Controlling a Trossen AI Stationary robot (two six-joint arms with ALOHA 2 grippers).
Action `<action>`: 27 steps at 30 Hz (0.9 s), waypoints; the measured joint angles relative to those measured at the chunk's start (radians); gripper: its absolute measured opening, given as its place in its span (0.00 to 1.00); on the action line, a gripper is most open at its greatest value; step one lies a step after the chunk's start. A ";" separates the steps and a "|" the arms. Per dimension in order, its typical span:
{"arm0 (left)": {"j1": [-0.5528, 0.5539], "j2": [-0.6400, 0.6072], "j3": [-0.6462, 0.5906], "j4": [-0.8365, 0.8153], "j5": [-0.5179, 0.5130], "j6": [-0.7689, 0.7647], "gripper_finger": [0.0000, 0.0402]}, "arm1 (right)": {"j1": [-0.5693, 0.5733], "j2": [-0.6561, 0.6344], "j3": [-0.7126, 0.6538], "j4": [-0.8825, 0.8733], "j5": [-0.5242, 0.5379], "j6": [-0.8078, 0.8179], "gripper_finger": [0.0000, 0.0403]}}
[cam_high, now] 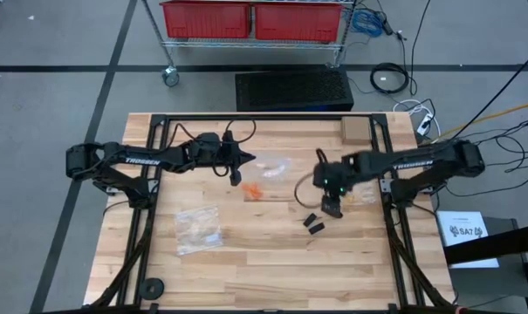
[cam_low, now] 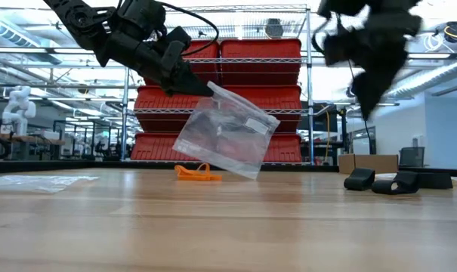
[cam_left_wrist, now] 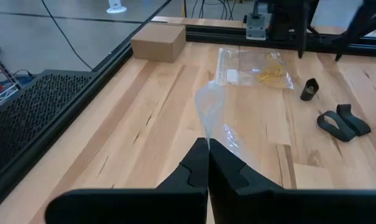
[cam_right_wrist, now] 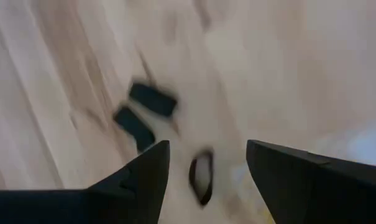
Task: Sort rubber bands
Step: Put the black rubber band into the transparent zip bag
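My right gripper should lower next to the lone black rubber band [cam_right_wrist: 202, 176], clear of its neighbours, narrow way across my open fingers, until closing on that band's loop [cam_low: 435, 180].
My left gripper [cam_high: 243, 162] is shut on a clear plastic zip bag [cam_low: 226, 136] above the table's middle. Orange rubber bands [cam_high: 255, 190] lie in a small heap on the wood [cam_low: 196, 173] just near of the bag. Three black rubber bands [cam_high: 313, 223] lie apart to the right [cam_left_wrist: 338, 121]. My right gripper [cam_high: 332, 206] hangs open over them, fingers pointing down, and touches nothing; the right wrist view shows the black bands [cam_right_wrist: 151, 98] beneath its fingers. Pale yellow bands [cam_left_wrist: 270, 67] lie inside a second clear bag [cam_left_wrist: 256, 68] flat on the table at the right. My left gripper pinches the clear bag by its top corner [cam_low: 213, 89] between its two shut fingers [cam_left_wrist: 207, 163]. The fingers come from the table's left, slanting a little downward. The bag hangs tilted below them, its lower corner [cam_low: 251, 175] close to the table; whether it touches I cannot tell.
A third clear bag [cam_high: 198, 228] lies flat at the near left. A cardboard box [cam_high: 355, 129] sits at the far right edge. A black frame [cam_high: 155, 174] runs around the wooden table, and red bins [cam_low: 258, 60] on a wire rack stand beyond it.
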 joint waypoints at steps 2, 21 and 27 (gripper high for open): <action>0.000 0.000 0.000 0.000 0.000 -0.004 0.00 | 0.039 0.000 -0.063 0.005 -0.016 0.065 0.52; 0.000 0.000 0.000 0.000 0.016 -0.007 0.00 | 0.202 0.042 -0.355 0.307 0.101 0.351 0.45; 0.000 0.000 0.000 0.000 0.016 -0.007 0.00 | 0.201 0.062 -0.347 0.321 0.113 0.313 0.10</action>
